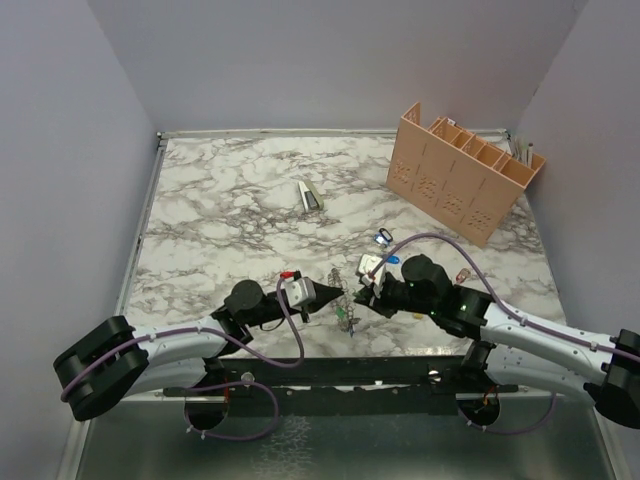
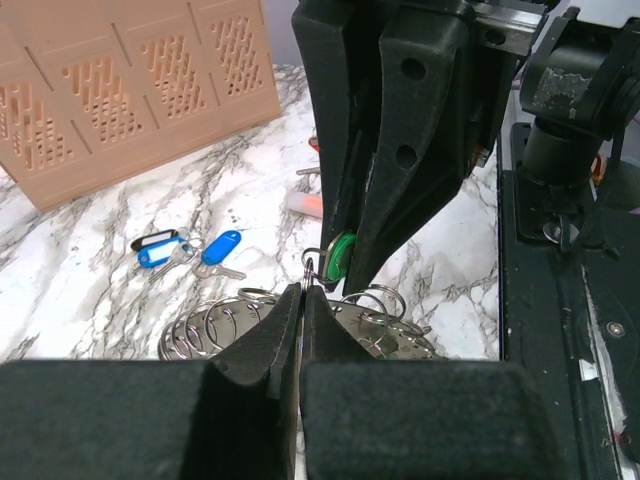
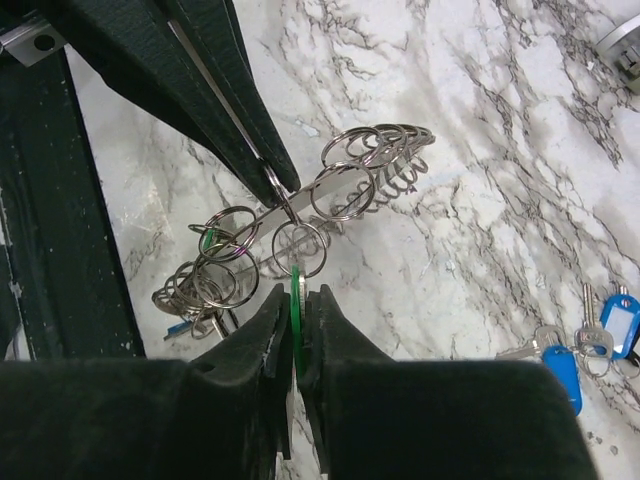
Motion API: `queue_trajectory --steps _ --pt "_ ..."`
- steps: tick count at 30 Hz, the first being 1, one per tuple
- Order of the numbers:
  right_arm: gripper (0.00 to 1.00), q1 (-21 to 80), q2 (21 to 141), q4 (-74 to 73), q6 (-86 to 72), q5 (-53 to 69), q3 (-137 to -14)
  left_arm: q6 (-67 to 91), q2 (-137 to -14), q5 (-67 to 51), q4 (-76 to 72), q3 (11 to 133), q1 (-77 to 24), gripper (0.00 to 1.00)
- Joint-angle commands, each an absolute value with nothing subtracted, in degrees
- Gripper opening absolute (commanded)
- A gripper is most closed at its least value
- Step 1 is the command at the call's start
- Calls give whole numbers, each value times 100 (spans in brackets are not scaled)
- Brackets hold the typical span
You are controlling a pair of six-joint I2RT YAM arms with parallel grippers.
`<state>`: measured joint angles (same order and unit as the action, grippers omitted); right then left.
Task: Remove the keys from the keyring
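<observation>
The keyring (image 3: 343, 186) is hanging on its edge below both grippers. Next, I put the keyring down flat on the marble (image 1: 320, 332) before my left gripper grabs the key with the green tag.
The keyring (image 3: 330, 192) is a flat grey metal band carrying several small split rings; it is held just above the marble between both grippers (image 1: 346, 300). My left gripper (image 2: 303, 292) is shut on the silver key joined to the green tag; its fingers (image 3: 225, 95) come in from the upper left of the right wrist view. My right gripper (image 3: 297, 295) is shut on the green tag (image 3: 296, 290) that hangs from a small split ring on the keyring. That tag also shows in the left wrist view (image 2: 343, 256). Two blue-headed keys (image 2: 218, 247) lie loose on the marble, apart from the ring.
A peach slotted rack (image 1: 465, 170) stands at the back right. A small white and silver object (image 1: 310, 195) lies mid-table. The loose blue keys (image 1: 383, 238) lie behind the right gripper (image 1: 360, 297). The black base rail (image 1: 350, 370) runs along the near edge.
</observation>
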<state>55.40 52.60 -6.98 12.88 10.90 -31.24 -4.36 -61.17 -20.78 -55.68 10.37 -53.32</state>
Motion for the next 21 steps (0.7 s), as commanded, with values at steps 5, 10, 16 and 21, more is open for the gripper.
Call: queue_trajectory --steps 5,10,16,21 --pt "32 5532 4904 548 1203 865 -2564 -781 -6090 -2133 -6161 872 -5300 0" --pt "44 5532 4104 1084 1117 868 -2114 -848 -6168 -2432 -6161 885 -5300 0" --pt "43 5536 3765 1802 1231 1433 -1771 -773 -6291 -3056 -6159 989 -5300 0" --pt "40 5537 4081 1921 1347 1911 -1843 -685 -6320 -3274 -6161 1046 -5301 0"
